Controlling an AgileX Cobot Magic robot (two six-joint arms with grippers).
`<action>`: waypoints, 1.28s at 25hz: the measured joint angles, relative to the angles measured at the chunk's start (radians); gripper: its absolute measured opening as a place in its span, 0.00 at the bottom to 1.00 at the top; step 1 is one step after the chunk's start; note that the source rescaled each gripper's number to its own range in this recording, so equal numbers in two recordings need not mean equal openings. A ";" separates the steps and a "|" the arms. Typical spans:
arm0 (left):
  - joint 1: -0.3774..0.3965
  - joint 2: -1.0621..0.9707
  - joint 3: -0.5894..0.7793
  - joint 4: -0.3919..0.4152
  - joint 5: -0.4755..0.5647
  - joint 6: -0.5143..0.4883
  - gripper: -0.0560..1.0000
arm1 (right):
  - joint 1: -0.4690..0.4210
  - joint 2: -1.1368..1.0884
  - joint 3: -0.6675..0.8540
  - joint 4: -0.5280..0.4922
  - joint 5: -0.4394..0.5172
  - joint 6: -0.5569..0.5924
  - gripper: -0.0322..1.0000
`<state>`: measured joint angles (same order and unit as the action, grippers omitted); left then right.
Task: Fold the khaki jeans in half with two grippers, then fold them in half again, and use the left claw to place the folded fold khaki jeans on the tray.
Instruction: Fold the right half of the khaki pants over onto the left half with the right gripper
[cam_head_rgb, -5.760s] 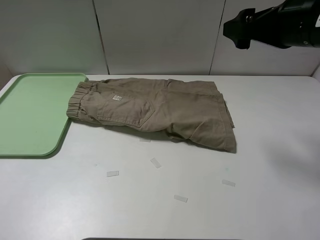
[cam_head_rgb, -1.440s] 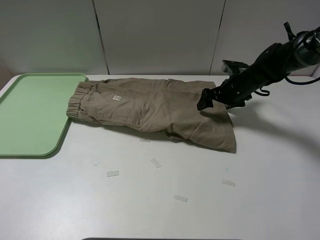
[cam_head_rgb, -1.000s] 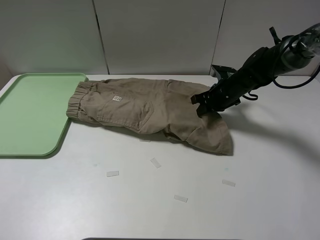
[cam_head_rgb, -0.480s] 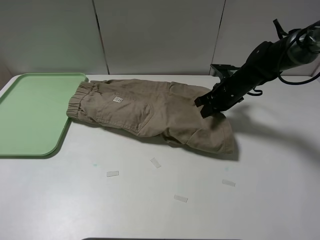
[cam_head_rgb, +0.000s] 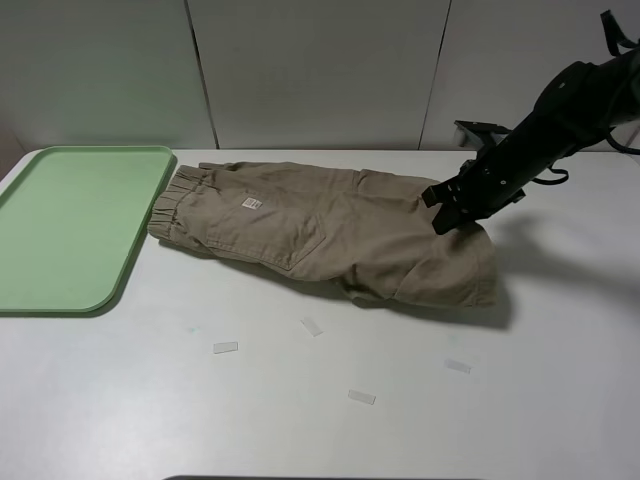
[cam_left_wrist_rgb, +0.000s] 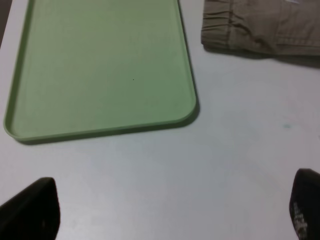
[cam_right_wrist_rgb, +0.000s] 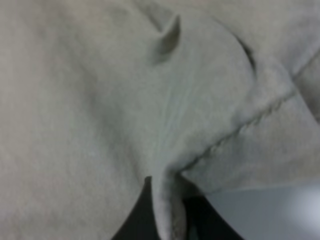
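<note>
The waistband lies (cam_head_rgb: 172, 206) close to the tray, so the robot's right gripper should first pull the jeans clear and then fold the hem (cam_head_rgb: 476, 246) back toward the waistband.
The khaki jeans (cam_head_rgb: 330, 225) lie flat across the white table, with the elastic waistband toward the pale green tray (cam_head_rgb: 125, 270) and a small gap between them. My right gripper (cam_head_rgb: 447, 215) is shut on a pinched fold of the jeans (cam_right_wrist_rgb: 125, 90) at the hem end, and that edge is raised a little. In the right wrist view the fold runs between the dark fingers of the right gripper (cam_right_wrist_rgb: 167, 220). My left gripper (cam_left_wrist_rgb: 167, 207) is open above bare table near the tray (cam_left_wrist_rgb: 100, 65), with the jeans' waistband (cam_left_wrist_rgb: 255, 25) beyond it. It is out of the exterior high view.
Several small white tape strips lie on the table in front of the jeans, among them one (cam_head_rgb: 225, 347), another (cam_head_rgb: 311, 326) and a third (cam_head_rgb: 361, 397). White wall panels stand behind the table.
My right gripper, shut on the hem end, has moved right and dragged the whole jeans with it. The waistband has slid off the tray's edge. The left gripper stays open.
</note>
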<state>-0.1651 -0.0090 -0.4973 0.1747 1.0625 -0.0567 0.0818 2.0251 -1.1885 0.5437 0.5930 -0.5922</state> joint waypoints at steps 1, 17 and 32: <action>0.000 0.000 0.000 0.000 0.000 0.000 0.92 | -0.012 -0.014 0.020 -0.002 -0.012 0.000 0.03; 0.000 0.000 0.000 0.000 0.000 0.000 0.92 | -0.241 -0.179 0.143 -0.484 0.036 0.278 0.03; 0.000 0.000 0.000 0.000 0.000 0.000 0.92 | 0.046 -0.200 -0.043 -0.524 0.144 0.559 0.03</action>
<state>-0.1651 -0.0090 -0.4973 0.1751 1.0625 -0.0567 0.1282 1.8249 -1.2313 0.0199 0.7374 -0.0329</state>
